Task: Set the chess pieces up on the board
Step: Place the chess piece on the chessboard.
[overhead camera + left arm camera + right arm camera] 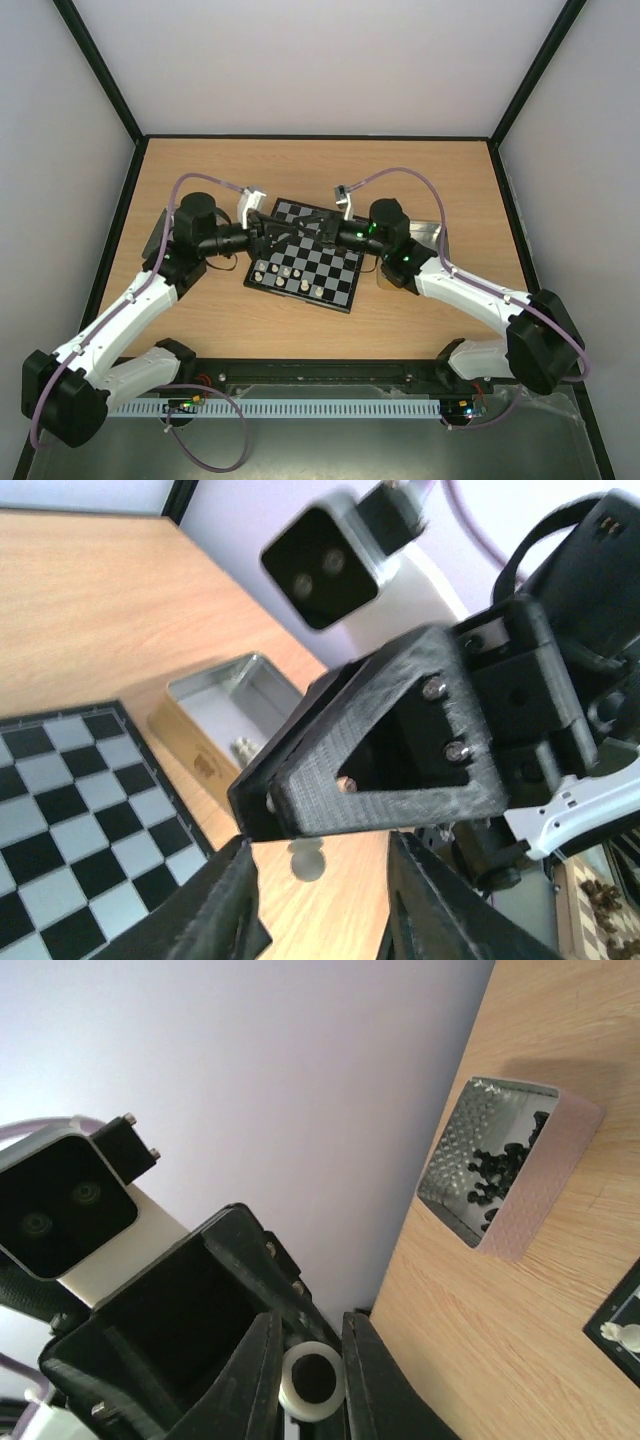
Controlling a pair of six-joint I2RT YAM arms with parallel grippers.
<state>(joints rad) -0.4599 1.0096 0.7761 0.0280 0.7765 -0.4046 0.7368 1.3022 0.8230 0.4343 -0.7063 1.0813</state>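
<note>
The white chess piece's base [312, 1378] faces back toward my right gripper, so next my left gripper takes the piece's head [307, 862] before standing the piece on the board.
The board [336, 272] lies mid-table with several cream-white chess pieces [283, 271] along its near rows. Both grippers meet above its far edge. My right gripper [312, 1360] is shut on a white chess piece [313, 1382], seen base-on as a white ring with a dark centre. In the left wrist view that piece [307, 860] hangs under the right gripper's fingers [380, 770], between my left gripper's [320, 848] spread fingers without touching them. My left gripper [270, 229] is open and empty. The right gripper [303, 224] faces it.
A metal tin [215, 690] with gold sides holds white pieces [243, 747] beside the board's right edge [150, 770]. Another tin [545, 1160] with several black pieces [495, 1175] stands by the left wall. The board's corner [615, 1312] carries a white piece [628, 1336].
</note>
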